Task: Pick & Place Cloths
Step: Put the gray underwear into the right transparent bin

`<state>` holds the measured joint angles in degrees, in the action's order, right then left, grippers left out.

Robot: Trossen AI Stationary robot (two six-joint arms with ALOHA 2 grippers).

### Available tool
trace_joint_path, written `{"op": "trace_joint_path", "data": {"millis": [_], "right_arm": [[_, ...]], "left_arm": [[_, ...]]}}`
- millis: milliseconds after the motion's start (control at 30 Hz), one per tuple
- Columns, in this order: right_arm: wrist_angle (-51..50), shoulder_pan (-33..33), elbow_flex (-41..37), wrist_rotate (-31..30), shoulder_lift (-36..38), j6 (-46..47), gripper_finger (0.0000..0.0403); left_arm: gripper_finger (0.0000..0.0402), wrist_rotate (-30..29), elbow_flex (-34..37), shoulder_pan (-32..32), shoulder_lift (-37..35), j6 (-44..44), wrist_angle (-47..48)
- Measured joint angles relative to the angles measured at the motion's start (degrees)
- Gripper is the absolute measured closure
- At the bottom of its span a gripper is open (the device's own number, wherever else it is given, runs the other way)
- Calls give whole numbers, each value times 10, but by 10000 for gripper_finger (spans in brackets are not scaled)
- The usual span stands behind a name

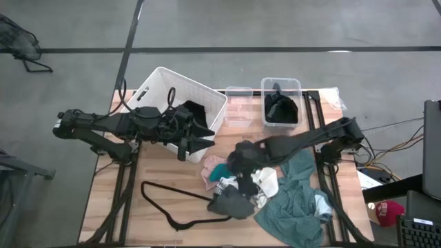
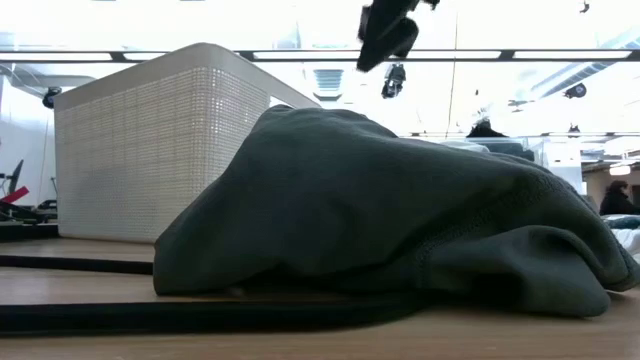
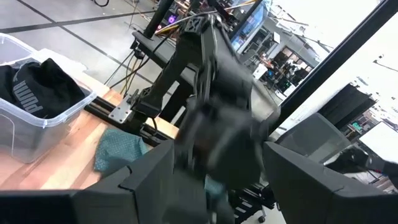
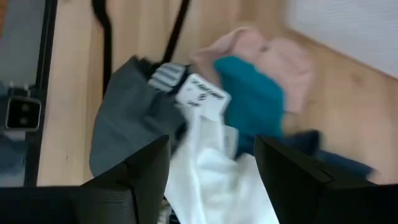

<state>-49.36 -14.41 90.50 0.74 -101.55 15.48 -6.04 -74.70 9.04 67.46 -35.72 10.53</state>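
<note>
The dark grey cloth (image 1: 231, 204) is uncovered and sticks up in a hump below my right gripper's open fingers. I should keep moving toward its raised top (image 2: 322, 122) until the fingers close on it.
A pile of cloths lies right of the table's middle: a pink piece (image 1: 210, 167), a small teal piece (image 1: 219, 172), white cloths (image 1: 265, 180), a dark grey one (image 1: 231, 203) and a large teal-green one (image 1: 296, 200). My right gripper (image 1: 241, 155) is open above the pile, with the white cloth (image 4: 205, 168) below its fingers. The low view shows it raised (image 2: 390, 30) above the grey cloth (image 2: 380, 210). My left gripper (image 1: 205, 138) is open and empty at the white basket's (image 1: 162, 72) near right corner. A black cloth (image 1: 194, 114) lies in the basket.
A thin black hanger (image 1: 165, 200) lies on the table left of the pile. At the far edge, a clear bin (image 1: 280, 86) holds a black cloth (image 3: 37, 90). Another clear bin (image 1: 238, 107) stands beside it. The table's near left part is bare wood.
</note>
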Motion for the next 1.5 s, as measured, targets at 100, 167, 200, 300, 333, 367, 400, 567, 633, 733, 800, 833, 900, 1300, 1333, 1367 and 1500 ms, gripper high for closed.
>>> {"op": "trace_joint_path", "data": {"millis": [100, 167, 200, 300, 333, 367, 400, 567, 633, 733, 800, 833, 900, 1300, 1333, 1367, 1500], "right_arm": [[19, -12, 0, 8, -36, -18, 171], [46, -20, 0, 9, -56, -31, 165], [60, -25, 0, 11, -64, -40, 162], [119, -40, 1, 26, -89, -71, 154], [132, -45, 1, 29, -97, -79, 152], [145, -48, 1, 33, -105, -84, 150], [158, -50, 1, 41, -113, -89, 149], [184, -46, 1, 83, -152, -84, 151], [187, -44, 1, 83, -165, -75, 160], [187, -42, 1, 87, -176, -53, 188], [185, -41, 1, 88, -175, -38, 219], [182, -40, 1, 88, -173, -31, 238], [171, -37, 1, 88, -163, -25, 283], [60, -3, 21, 35, -32, 13, 393], [56, 1, 21, 32, -19, 18, 394], [50, 3, 21, 24, -7, 24, 394], [3, 7, 21, -48, 42, 32, 394]], "left_arm": [[151, 0, 0, 0, 0, -2, 9], [151, 0, 0, 0, 0, -2, 21], [151, 0, 0, 0, 0, -4, 28], [152, 0, 0, 0, 0, -14, 46], [152, 0, 0, 0, 0, -16, 51], [151, 0, 0, 0, 0, -18, 54], [151, 0, 0, 0, 0, -19, 56], [152, 0, 0, 0, 0, -19, 56], [151, 0, 0, 0, 0, -20, 55], [151, 0, 0, 0, 0, -20, 56], [152, 0, 0, 0, 0, -20, 57], [151, 0, 0, 0, 0, -20, 58], [151, 0, 0, 0, 0, -20, 58], [152, 0, 0, 0, -2, -25, 55], [151, 0, 0, 0, -2, -25, 55], [151, 0, 0, 0, -3, -25, 55], [151, 0, 0, 0, -7, -26, 55]]}}
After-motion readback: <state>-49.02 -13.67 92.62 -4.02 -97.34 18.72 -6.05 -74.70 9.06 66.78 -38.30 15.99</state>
